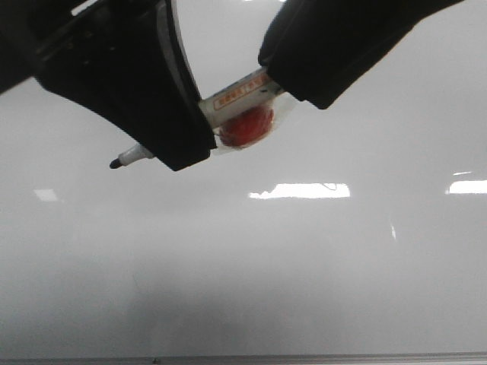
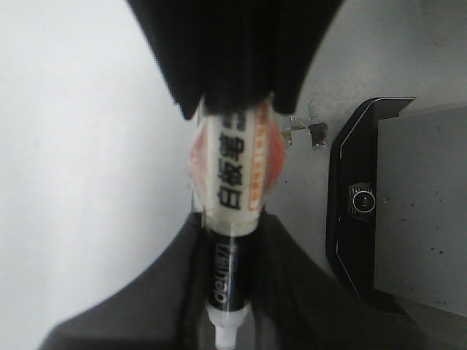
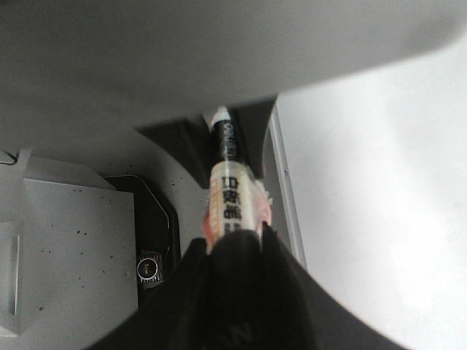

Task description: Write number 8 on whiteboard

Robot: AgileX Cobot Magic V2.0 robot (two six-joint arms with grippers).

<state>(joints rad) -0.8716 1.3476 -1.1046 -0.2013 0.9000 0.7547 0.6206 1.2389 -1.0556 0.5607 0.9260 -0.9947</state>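
My left gripper should open and back away because it covers the marker's front part near the marker's tip. My right gripper, on the marker's rear end, will then write 8.
The whiteboard fills the front view, glossy and pale, with bright light reflections. No number 8 shows on it. A white-and-black marker with a red-orange lump taped to it hangs in the air in front of the board. My left gripper is shut on the front part. The bare black tip sticks out to the left. My right gripper is shut on the rear end. The left wrist view shows the marker between the left fingers. The right wrist view shows the marker rising from my right gripper.
The board's thin metal bottom edge runs along the front. Beside the board, a black device with a grey speckled box sits on the grey surface. It also shows in the right wrist view.
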